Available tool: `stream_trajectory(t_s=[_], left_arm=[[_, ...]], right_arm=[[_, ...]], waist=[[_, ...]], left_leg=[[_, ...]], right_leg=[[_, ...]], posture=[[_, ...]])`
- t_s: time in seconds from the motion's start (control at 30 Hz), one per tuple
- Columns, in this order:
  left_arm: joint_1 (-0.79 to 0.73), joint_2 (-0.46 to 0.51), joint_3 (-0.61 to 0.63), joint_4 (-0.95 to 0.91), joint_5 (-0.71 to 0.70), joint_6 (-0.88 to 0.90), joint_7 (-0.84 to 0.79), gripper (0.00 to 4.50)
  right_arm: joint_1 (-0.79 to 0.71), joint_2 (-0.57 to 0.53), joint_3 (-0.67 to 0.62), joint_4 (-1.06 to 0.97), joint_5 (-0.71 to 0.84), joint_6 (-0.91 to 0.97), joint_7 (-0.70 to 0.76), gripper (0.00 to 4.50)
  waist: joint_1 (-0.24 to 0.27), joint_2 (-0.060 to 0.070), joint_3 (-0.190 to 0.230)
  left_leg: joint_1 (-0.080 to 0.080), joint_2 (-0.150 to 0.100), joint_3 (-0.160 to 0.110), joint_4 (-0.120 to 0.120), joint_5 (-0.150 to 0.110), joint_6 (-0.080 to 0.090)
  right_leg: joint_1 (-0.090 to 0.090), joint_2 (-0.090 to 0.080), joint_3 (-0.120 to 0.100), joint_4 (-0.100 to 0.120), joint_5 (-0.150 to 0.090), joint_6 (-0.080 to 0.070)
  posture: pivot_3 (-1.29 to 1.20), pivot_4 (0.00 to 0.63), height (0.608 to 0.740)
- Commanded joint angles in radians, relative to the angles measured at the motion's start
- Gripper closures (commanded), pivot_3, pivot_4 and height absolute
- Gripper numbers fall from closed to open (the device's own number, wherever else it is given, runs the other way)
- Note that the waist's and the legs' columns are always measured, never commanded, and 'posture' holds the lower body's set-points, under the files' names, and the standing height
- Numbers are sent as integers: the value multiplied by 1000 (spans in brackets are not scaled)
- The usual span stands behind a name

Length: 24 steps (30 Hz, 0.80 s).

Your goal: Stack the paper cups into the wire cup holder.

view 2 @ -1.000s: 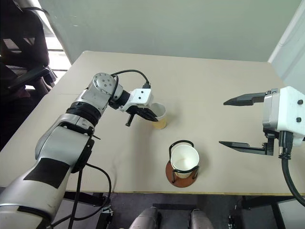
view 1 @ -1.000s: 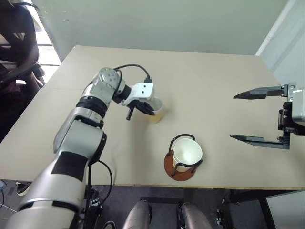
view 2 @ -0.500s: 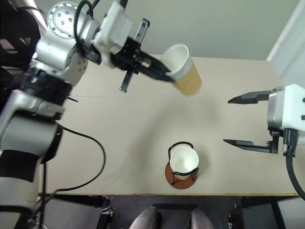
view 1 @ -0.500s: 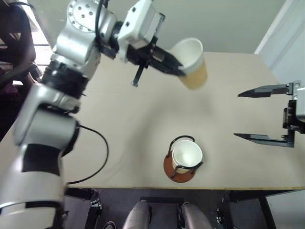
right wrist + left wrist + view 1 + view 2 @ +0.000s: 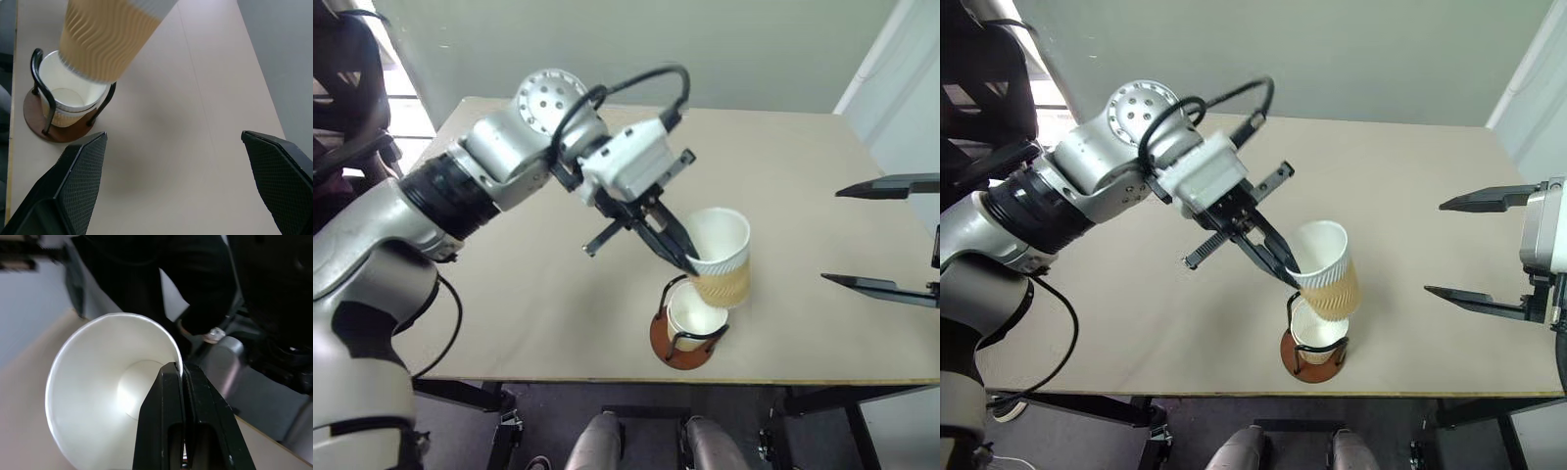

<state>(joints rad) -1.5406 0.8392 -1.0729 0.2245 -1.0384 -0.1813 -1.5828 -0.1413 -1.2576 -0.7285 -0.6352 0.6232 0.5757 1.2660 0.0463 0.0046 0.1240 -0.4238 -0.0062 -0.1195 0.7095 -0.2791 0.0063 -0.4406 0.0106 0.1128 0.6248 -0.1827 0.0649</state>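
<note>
The held cup's bottom [image 5: 722, 300] points down at the seated cup's open top [image 5: 693, 313], so the robot's left gripper should keep lowering the held cup until it nests, then let go.
My left gripper [image 5: 688, 260] is shut on the rim of a tan paper cup [image 5: 722, 258], one finger inside and one outside. The cup hangs nearly upright, slightly tilted, just above the wire cup holder [image 5: 677, 345] at the table's front edge. Another paper cup [image 5: 693, 316] sits inside the holder's black wire loops on the reddish-brown base. In the right wrist view the held cup [image 5: 109, 38] hovers over the seated cup [image 5: 68, 100]. My right gripper [image 5: 886, 235] stands open at the right side of the table, holding nothing.
The beige table [image 5: 509, 284] ends just in front of the holder. A dark chair [image 5: 347, 108] stands off the far left corner. A grey wall lies beyond the table.
My left arm lifted the cup off the table, carried it high, then brought it back toward me and down over the holder. The right gripper barely shifted.
</note>
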Motion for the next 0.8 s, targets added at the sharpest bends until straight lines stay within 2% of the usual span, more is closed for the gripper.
stream_trajectory(t_s=[0.03,0.37,0.8], left_arm=[[-53,-12,-59,8,11,-66,-32,4480],[-87,-22,-182,38,25,-144,-32,4480],[-80,-25,-242,68,97,-230,-32,4480]], right_arm=[[7,4,-65,-25,5,21,-10,0],[24,13,-96,-56,9,52,-16,0],[22,16,-83,-51,10,43,-22,0]], waist=[[0,0,0],[-1,0,0],[-1,0,0]], left_leg=[[0,0,0,0,0,0],[0,0,0,0,0,0],[0,0,0,0,-1,0]], right_leg=[[0,0,0,0,0,0],[0,0,0,0,-1,-2],[0,0,0,0,-2,-2]], posture=[[0,150,740],[0,150,740],[0,150,740]])
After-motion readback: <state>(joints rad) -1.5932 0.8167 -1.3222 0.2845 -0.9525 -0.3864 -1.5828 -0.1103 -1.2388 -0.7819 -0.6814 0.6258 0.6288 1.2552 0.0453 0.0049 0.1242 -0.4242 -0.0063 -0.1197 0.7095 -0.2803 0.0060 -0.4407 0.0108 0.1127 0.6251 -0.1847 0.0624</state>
